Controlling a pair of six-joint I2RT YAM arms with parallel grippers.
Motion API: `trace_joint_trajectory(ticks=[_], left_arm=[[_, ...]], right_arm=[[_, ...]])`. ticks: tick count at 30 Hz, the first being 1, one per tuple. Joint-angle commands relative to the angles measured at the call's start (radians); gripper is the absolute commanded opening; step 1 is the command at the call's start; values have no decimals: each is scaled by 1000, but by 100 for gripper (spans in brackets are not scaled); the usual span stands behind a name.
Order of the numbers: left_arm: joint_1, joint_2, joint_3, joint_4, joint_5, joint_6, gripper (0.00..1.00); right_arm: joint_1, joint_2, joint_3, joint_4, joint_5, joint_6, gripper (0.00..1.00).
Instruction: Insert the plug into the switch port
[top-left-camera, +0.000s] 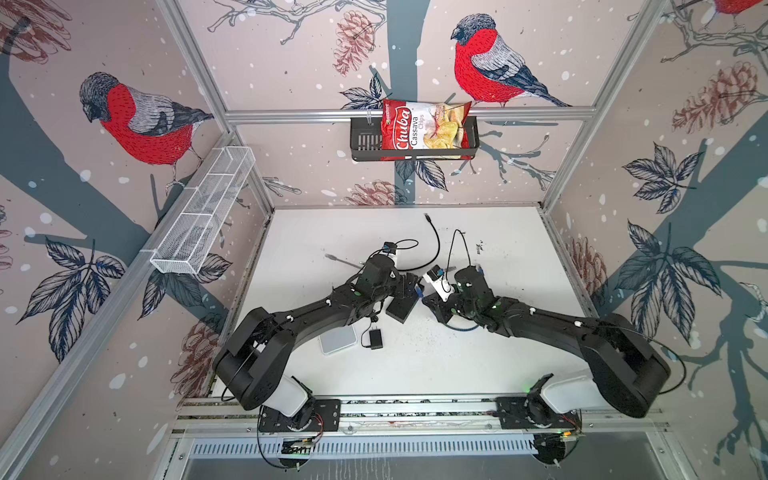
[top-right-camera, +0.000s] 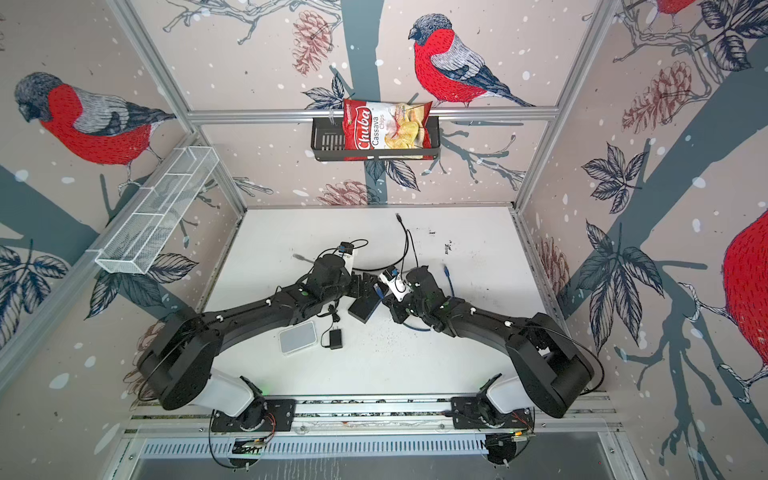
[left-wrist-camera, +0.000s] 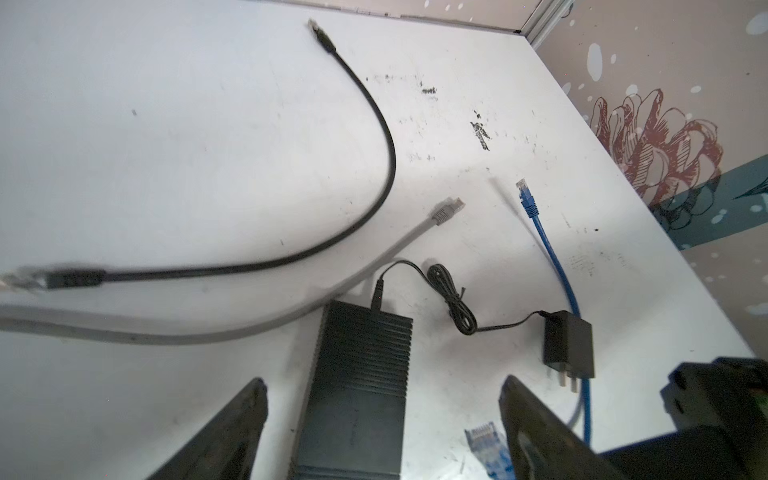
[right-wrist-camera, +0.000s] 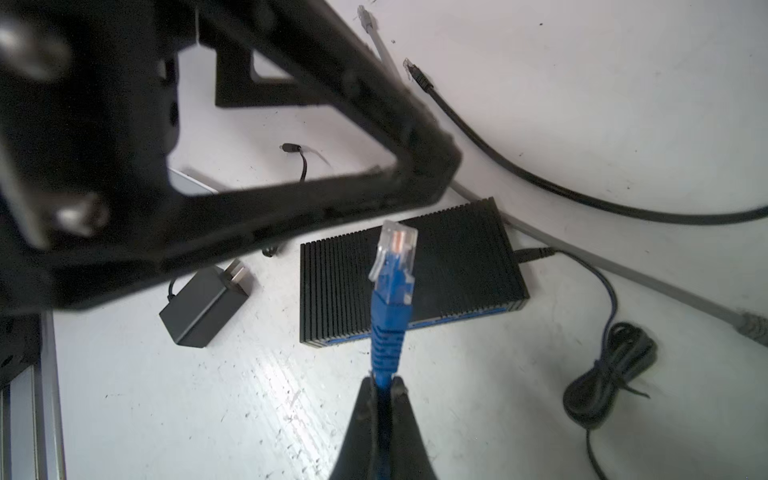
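The robot's right gripper is holding the blue cable too far behind the plug (right-wrist-camera: 384, 371), so the left gripper should take hold of the plug (right-wrist-camera: 393, 276) while the right gripper moves closer.
The switch (right-wrist-camera: 453, 257) is a black ribbed box lying flat on the white table, also seen in both top views (top-left-camera: 401, 311) (top-right-camera: 365, 308). My right gripper (right-wrist-camera: 383, 382) is shut on the blue cable just behind its boot. The clear plug (right-wrist-camera: 394, 245) sticks out ahead of the fingers, raised above the switch's top. My left gripper (left-wrist-camera: 382, 386) is open, and its fingers (left-wrist-camera: 245, 415) straddle the switch (left-wrist-camera: 357, 395) with a gap on each side. The blue plug (left-wrist-camera: 486, 444) shows beside one left finger. In a top view the two grippers meet at mid-table (top-left-camera: 420, 291).
A black power adapter (top-left-camera: 374, 338) and a white box (top-left-camera: 337, 338) lie near the left arm. A black cable (left-wrist-camera: 374, 124), a grey cable with its plug (left-wrist-camera: 446, 210) and the blue cable's far end (left-wrist-camera: 525, 199) cross the table. A coiled thin wire (right-wrist-camera: 609, 374) lies by the switch.
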Motion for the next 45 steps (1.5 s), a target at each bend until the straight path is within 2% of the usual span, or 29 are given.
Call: trace_joint_trajectory(ticks=[1, 7, 13, 17, 22, 29, 34, 37, 45], left_arm=[[-2, -59, -81, 175, -37, 303, 96], [-5, -150, -281, 457, -21, 681, 96], [-5, -164, -316, 407, 27, 952, 96], [-7, -171, -362, 433, 125, 1149, 96], [-7, -153, -388, 465, 213, 1306, 95], [-7, -124, -409, 542, 277, 1445, 88], [-7, -92, -361, 493, 299, 1500, 76], [-5, -70, -339, 490, 310, 1514, 75], [2, -31, -264, 384, 349, 1564, 62]], right_arm=[[-4, -1, 19, -51, -30, -30, 3], [-10, 12, 56, -105, -58, -50, 4], [-12, 27, 91, -159, -75, -66, 4], [-12, 38, 110, -186, -97, -75, 4], [-15, 51, 129, -217, -122, -86, 5], [-18, 59, 156, -271, -168, -109, 5], [-18, 66, 166, -295, -176, -117, 5], [-19, 68, 168, -299, -184, -121, 5], [-26, 50, 162, -310, -202, -136, 5]])
